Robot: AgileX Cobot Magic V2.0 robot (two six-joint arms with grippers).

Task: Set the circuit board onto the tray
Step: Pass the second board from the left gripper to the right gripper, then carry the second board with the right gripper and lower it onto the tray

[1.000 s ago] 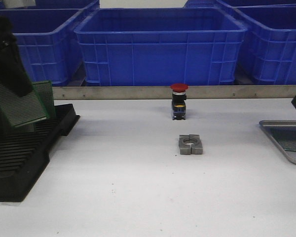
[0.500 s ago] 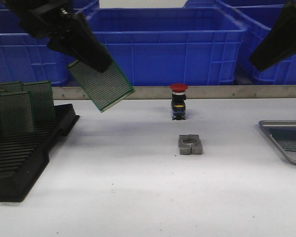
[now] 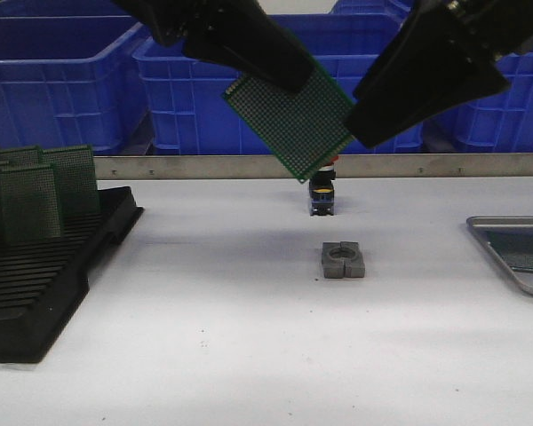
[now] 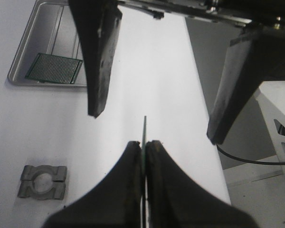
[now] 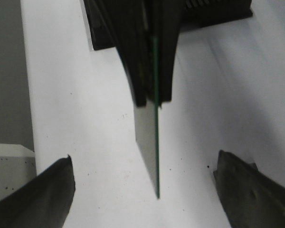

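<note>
Next, I take the board's free edge (image 3: 330, 148) with my right gripper, because my left gripper is holding the circuit board and the tray (image 3: 520, 253) is far over on my right gripper's side.
My left gripper (image 3: 280, 71) is shut on a green perforated circuit board (image 3: 290, 120) and holds it tilted, high above the middle of the table. In the left wrist view the board (image 4: 144, 127) shows edge-on between the closed jaws (image 4: 144, 144). My right gripper (image 3: 364, 124) is open at the board's right edge; in the right wrist view (image 5: 145, 154) its jaws stand wide on either side of the board (image 5: 156, 142) without touching it. The silver tray (image 3: 515, 277) lies at the far right with another green board (image 4: 54, 69) in it.
A black slotted rack (image 3: 44, 266) with several upright green boards (image 3: 35, 191) stands at the left. A red-capped push button (image 3: 322, 197) and a grey metal clamp block (image 3: 343, 260) sit mid-table. Blue bins (image 3: 284, 89) line the back.
My left gripper lifted the board from the rack and carried it right, to mid-table. My right gripper came in from the right and now faces the board, jaws open.
</note>
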